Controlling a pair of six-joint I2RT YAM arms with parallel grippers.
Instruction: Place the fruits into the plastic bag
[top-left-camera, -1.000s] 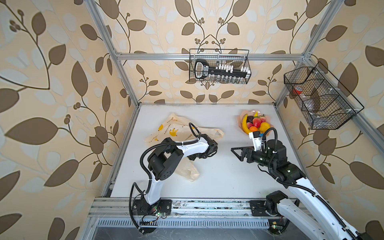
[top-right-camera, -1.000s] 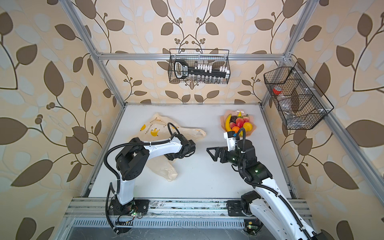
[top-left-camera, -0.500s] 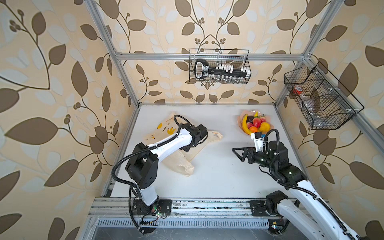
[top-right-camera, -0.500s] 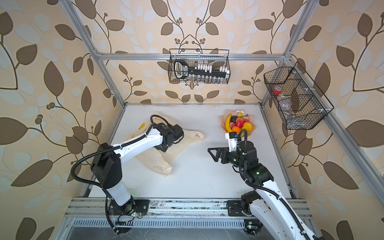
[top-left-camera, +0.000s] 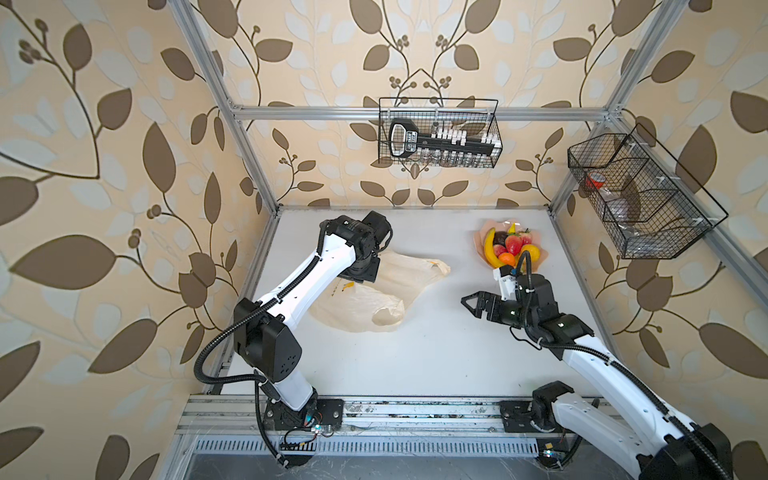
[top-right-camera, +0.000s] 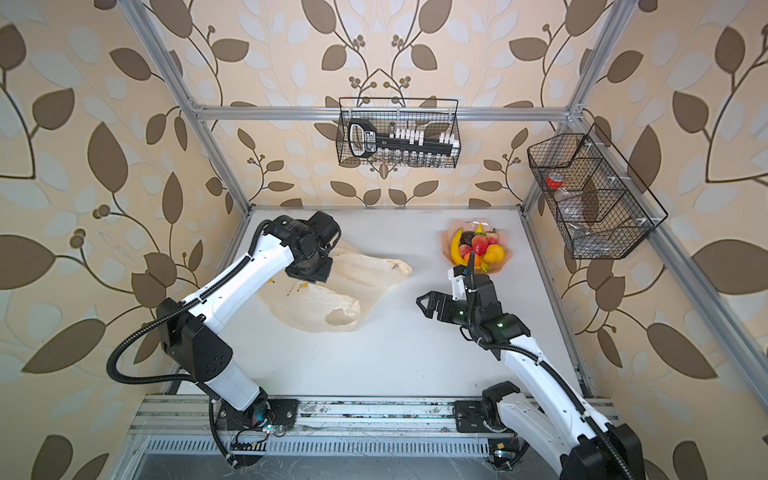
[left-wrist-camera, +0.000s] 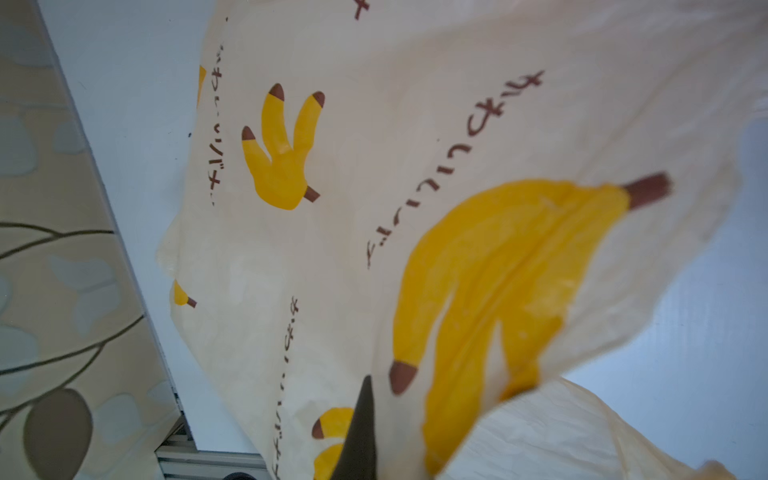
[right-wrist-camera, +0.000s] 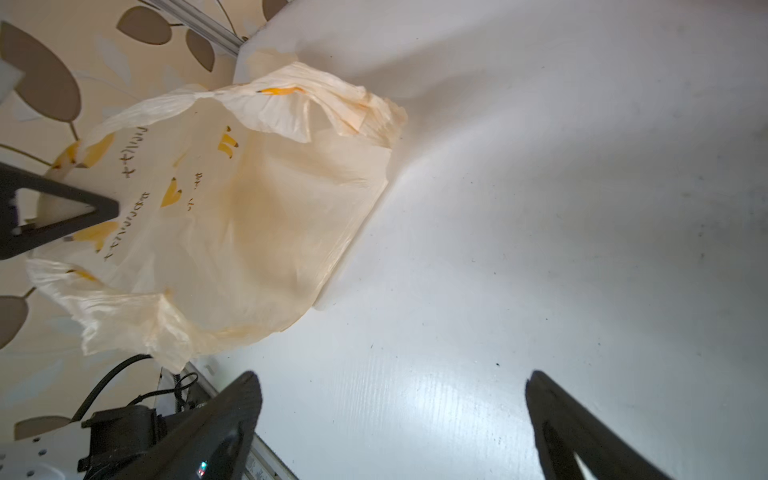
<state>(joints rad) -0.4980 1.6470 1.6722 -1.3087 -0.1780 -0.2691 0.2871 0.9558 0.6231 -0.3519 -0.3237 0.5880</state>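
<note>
The bag's opening (top-left-camera: 409, 289) sags, its far handle slack, so next I move the bag closer with my left gripper for my right gripper to pull that handle (top-left-camera: 438, 265) outward.
The plastic bag (top-left-camera: 374, 299) (top-right-camera: 332, 301), cream with banana prints, lies crumpled at the table's left middle. One edge is lifted by my left gripper (top-left-camera: 359, 270), which points down and is shut on the film. The left wrist view is filled by the bag (left-wrist-camera: 374, 166), with one dark finger (left-wrist-camera: 363, 428) against it. The fruits (top-left-camera: 509, 249) (top-right-camera: 478, 247) are piled in a pink, see-through wrap (top-left-camera: 478, 243) at the back right. My right gripper (top-left-camera: 471, 305) (right-wrist-camera: 390, 382) is open and empty over bare table, facing the bag's gaping mouth (right-wrist-camera: 232, 216).
A wire basket (top-left-camera: 440, 133) hangs on the back wall and another wire basket (top-left-camera: 640, 195) on the right wall. An aluminium rail (top-left-camera: 395, 415) runs along the table's front edge. The left wall stands close behind the bag.
My left gripper closed on the bag and drew it left and toward the back, lifting an edge. The right gripper has moved down a little and stays open.
</note>
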